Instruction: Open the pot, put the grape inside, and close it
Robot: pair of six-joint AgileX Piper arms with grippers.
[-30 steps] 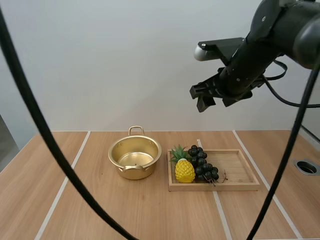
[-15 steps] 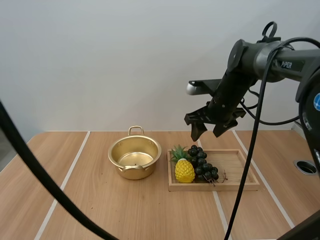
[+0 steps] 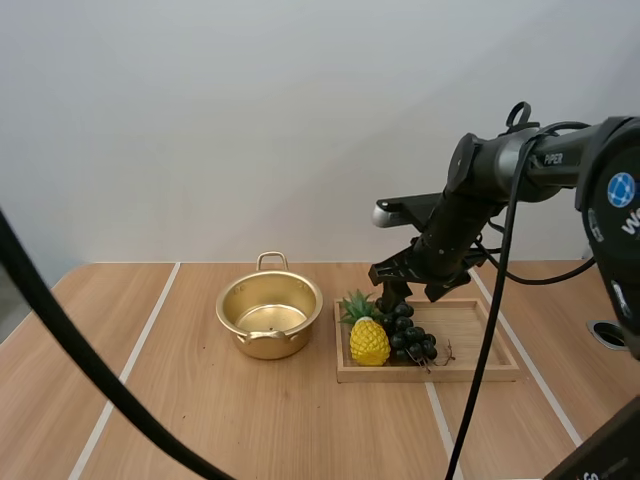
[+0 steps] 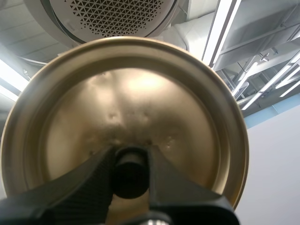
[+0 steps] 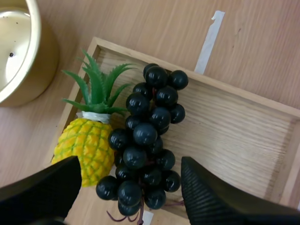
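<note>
The bunch [image 3: 406, 334] of grapes will come up in one piece and stay long, with its ends sticking out, when I lift it, because the grapes sit close together along one stem [image 5: 141, 213].
A golden pot [image 3: 269, 317] stands open on the table, left of a wooden tray [image 3: 480, 340]. On the tray lie a bunch of dark grapes [image 3: 407, 328] [image 5: 146, 140] and a yellow toy pineapple [image 3: 368, 336] [image 5: 88, 140]. My right gripper [image 3: 407, 290] [image 5: 126, 185] hangs open just above the grapes, one finger on each side of the bunch, not touching it. My left gripper [image 4: 130, 176] is shut on the black knob [image 4: 130, 172] of the golden lid [image 4: 126, 112], held up and seen from its top side.
The pot's rim [image 5: 28, 51] sits close to the tray's left edge. White tape lines [image 3: 130, 370] run across the wooden table. A round hole [image 3: 613, 334] is at the table's right edge.
My right arm has come down from high above the table to just over the grapes on the tray, gripper still open.
</note>
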